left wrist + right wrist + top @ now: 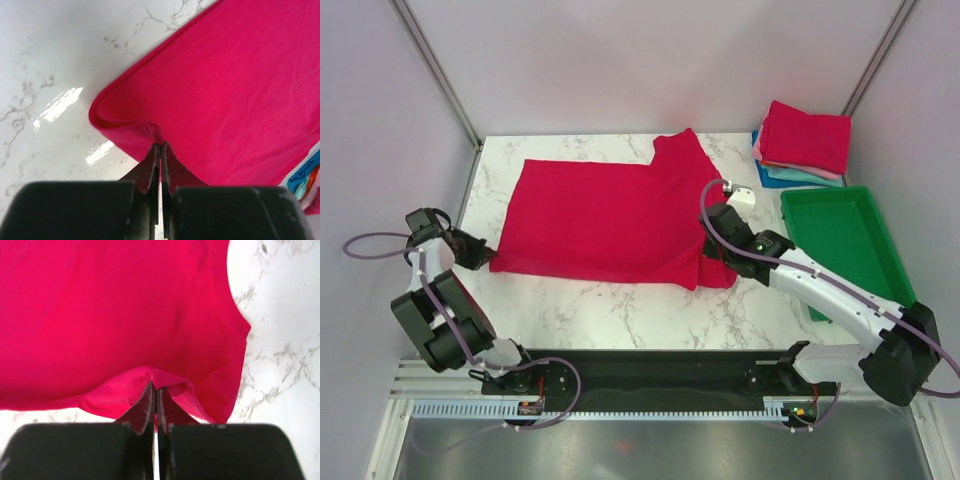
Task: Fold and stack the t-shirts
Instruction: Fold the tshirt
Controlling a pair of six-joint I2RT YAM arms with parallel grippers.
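The near edge of the red t-shirt [600, 277] sags into a pointed fold beside my right gripper. My right gripper should pull it a little further toward the t-shirt's far edge [677, 138] and let go, then grip the cloth again to straighten that fold.
A crimson red t-shirt [605, 215] lies spread across the middle of the marble table, partly folded. My left gripper [485, 252] is shut on its near left corner; the left wrist view shows the cloth [225, 85] pinched between the jaws [160, 146]. My right gripper [718, 252] is shut on the shirt's near right edge by the sleeve; the right wrist view shows the hem [125, 315] bunched at the jaws [156, 388]. A stack of folded t-shirts [805, 145], red on top with pink, teal and blue below, sits at the back right.
A green plastic tray [820, 205] stands at the right, just in front of the folded stack. Bare marble table [620, 310] lies between the shirt and the arm bases. Enclosure walls and metal posts surround the table.
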